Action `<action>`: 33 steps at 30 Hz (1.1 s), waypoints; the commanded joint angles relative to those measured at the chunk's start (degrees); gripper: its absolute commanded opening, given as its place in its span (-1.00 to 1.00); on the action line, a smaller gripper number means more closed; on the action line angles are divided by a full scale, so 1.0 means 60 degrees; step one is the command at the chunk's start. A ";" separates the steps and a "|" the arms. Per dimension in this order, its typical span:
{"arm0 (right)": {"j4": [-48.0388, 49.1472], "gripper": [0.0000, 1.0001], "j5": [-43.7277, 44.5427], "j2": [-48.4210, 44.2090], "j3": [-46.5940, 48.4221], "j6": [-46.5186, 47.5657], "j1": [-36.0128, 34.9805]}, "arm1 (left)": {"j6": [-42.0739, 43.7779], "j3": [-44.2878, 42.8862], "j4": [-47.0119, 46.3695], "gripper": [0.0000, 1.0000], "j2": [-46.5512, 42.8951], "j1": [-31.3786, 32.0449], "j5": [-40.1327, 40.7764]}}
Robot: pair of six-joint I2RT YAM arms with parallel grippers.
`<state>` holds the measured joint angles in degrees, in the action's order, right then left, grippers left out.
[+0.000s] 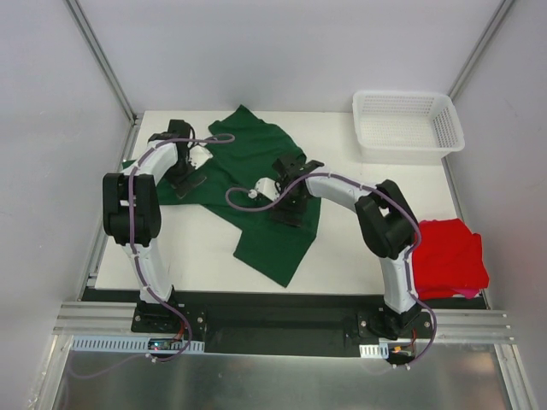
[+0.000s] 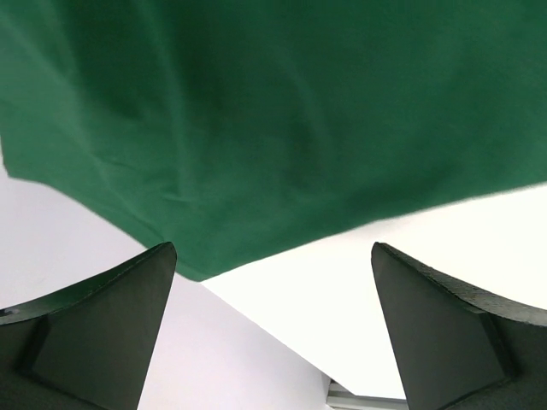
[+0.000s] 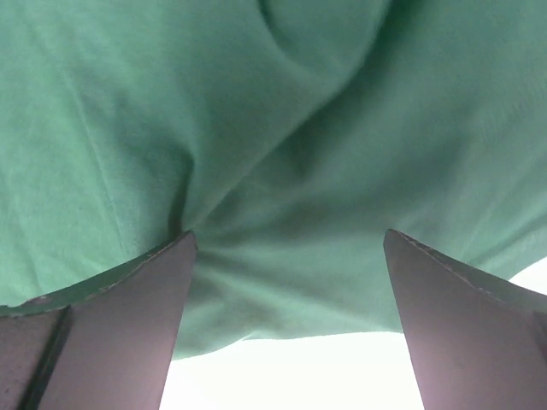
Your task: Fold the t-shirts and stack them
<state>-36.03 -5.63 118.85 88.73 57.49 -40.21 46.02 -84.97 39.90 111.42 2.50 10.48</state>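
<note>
The green t-shirt is bunched up into a fold [image 3: 278, 128] under my right gripper, so next I pull the t-shirt's rumpled edge [image 1: 316, 212] flat toward the white basket before folding.
A dark green t-shirt [image 1: 256, 162] lies spread and rumpled across the middle of the white table [image 1: 188, 252]. A bright red t-shirt [image 1: 449, 256] sits folded at the near right edge. My left gripper [image 1: 190, 181] hovers over the green shirt's left edge, open and holding nothing. In the left wrist view the gripper [image 2: 273, 248] frames the hem of the green cloth [image 2: 256, 128] and bare table [image 2: 385, 282]. My right gripper [image 1: 287, 212] is low over the shirt's right part. In the right wrist view it [image 3: 289, 234] stands open with green cloth [image 3: 282, 128] between and under its fingers.
A white mesh basket [image 1: 408, 125] stands at the back right corner. Grey walls and metal posts [image 1: 102, 60] close in the table. An aluminium rail [image 1: 282, 329] runs along the near edge by the arm bases.
</note>
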 commanded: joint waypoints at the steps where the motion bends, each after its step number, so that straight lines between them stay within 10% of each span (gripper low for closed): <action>1: -0.1156 0.93 -0.0892 -0.0414 -0.0126 -0.0500 -0.0360 | 0.0211 -0.0428 0.0249 0.99 0.0122 -0.0095 0.0143; 16: -0.0227 0.93 -0.0806 -0.1146 0.2175 -0.1012 0.0255 | 0.0431 -0.0794 0.0250 0.99 0.0312 -0.0124 0.0172; 33: -0.1084 0.93 -0.1977 0.2956 0.5501 -0.1819 0.0666 | 0.0079 -0.0575 0.0279 0.99 0.0196 -0.0124 0.0128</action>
<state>-38.48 -13.50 139.15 121.05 46.83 -36.05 47.29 -88.38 39.94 113.40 2.09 11.09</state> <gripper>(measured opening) 0.965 0.993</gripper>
